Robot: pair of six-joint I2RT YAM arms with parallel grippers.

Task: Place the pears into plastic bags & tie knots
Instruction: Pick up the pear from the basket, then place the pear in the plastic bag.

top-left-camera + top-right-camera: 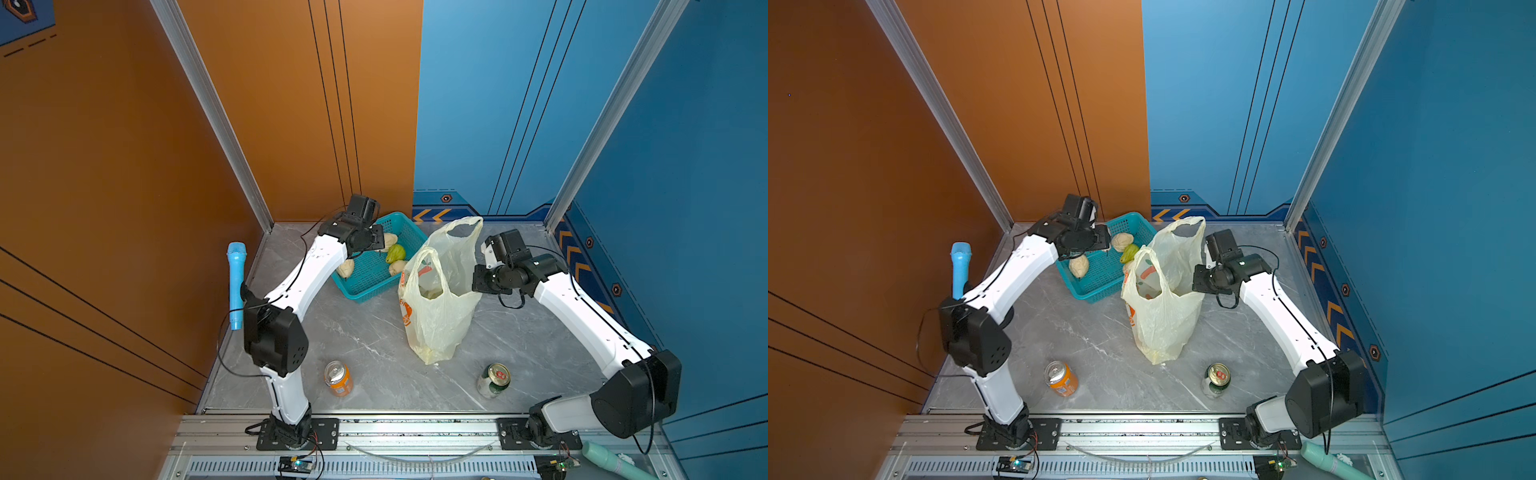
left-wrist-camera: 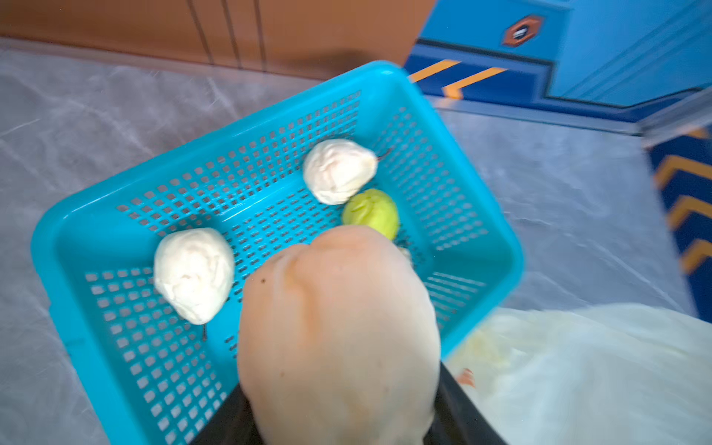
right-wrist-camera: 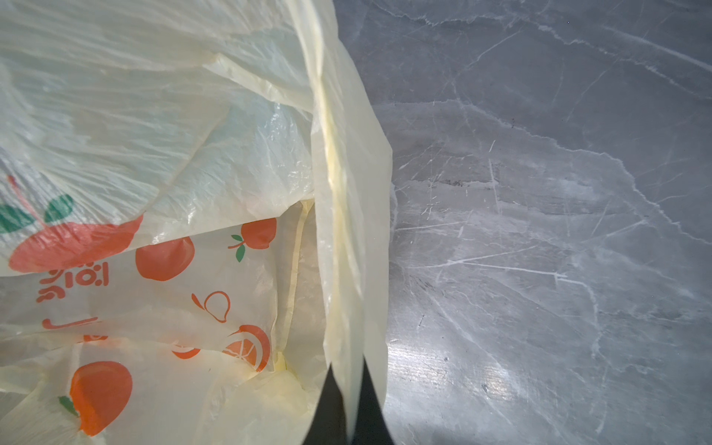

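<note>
The cream pear [image 2: 337, 311] is hanging clear of the basket, and the bag's opening [image 1: 449, 276] is wide open. My left gripper should keep going to the bag's opening and let go there.
In the left wrist view my left gripper [image 2: 339, 424] is shut on a cream pear [image 2: 339, 327], held over the teal mesh basket [image 2: 92, 200]. Three more cream pears [image 2: 194, 273] [image 2: 339, 171] and a yellow-green pear [image 2: 371, 212] lie in the basket. In a top view the held pear [image 1: 397, 268] is mostly hidden by my left gripper. The pale-yellow plastic bag [image 1: 436, 324] with orange fruit prints stands mouth-up in mid-table. My right gripper [image 3: 348, 404] is shut on the bag's rim, holding that side up. The bag's inside is mostly hidden.
An orange can [image 1: 338, 379] and a green can [image 1: 493, 380] stand near the front edge. A blue microphone [image 1: 236, 286] leans at the left wall. The basket [image 1: 365, 291] is at the back, touching the bag. A pale teal object [image 1: 606, 459] lies on the front rail.
</note>
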